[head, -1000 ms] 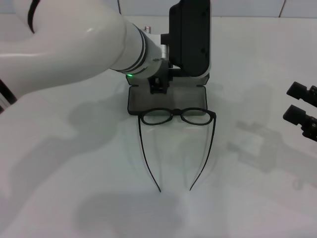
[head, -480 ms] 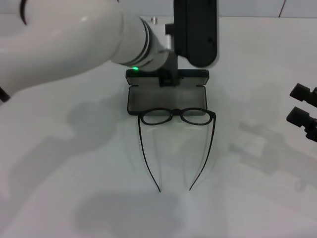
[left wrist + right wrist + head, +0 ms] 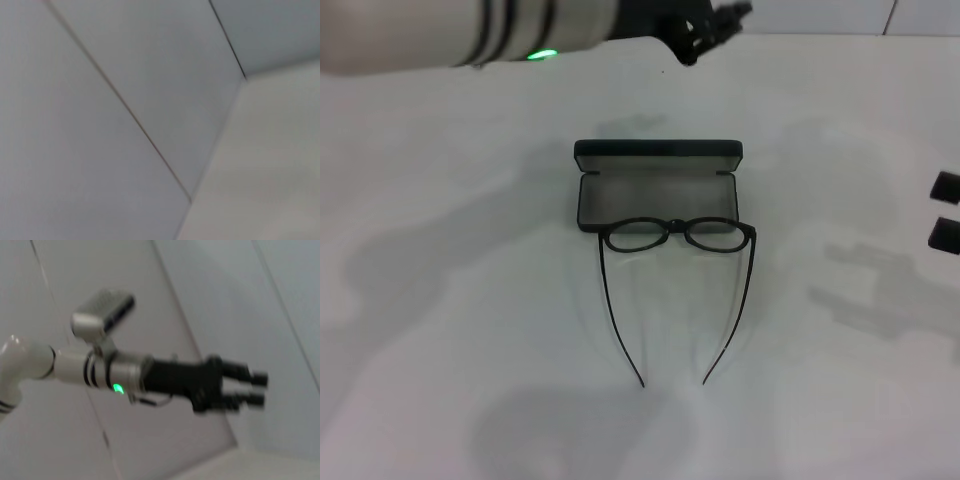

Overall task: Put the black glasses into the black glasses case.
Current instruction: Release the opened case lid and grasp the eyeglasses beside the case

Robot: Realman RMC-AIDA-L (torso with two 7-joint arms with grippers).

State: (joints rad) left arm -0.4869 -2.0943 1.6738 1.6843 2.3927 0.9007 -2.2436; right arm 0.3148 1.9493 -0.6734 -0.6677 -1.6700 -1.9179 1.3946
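I should first use my right gripper to pull the black glasses clear by the bridge point(image 3: 677, 226), because their lenses rest against the case's near edge.
The black glasses case point(image 3: 658, 160) lies open in the middle of the table in the head view, grey lining up, lid at the far side. The black glasses point(image 3: 677, 235) lie unfolded just in front of it, lenses against the case's near edge, temple arms pointing toward me. My left gripper point(image 3: 712, 28) is raised at the top of the head view, beyond the case, open and empty; it also shows in the right wrist view point(image 3: 261, 389). My right gripper point(image 3: 946, 208) hangs open and empty at the right edge.
The white table point(image 3: 470, 330) bears only the case and glasses. A pale panelled wall point(image 3: 125, 100) fills the left wrist view, and also stands behind the left arm in the right wrist view.
My left arm has lifted up and away from the case, leaving it open. My right gripper has drifted right toward the frame edge. The glasses have not moved.
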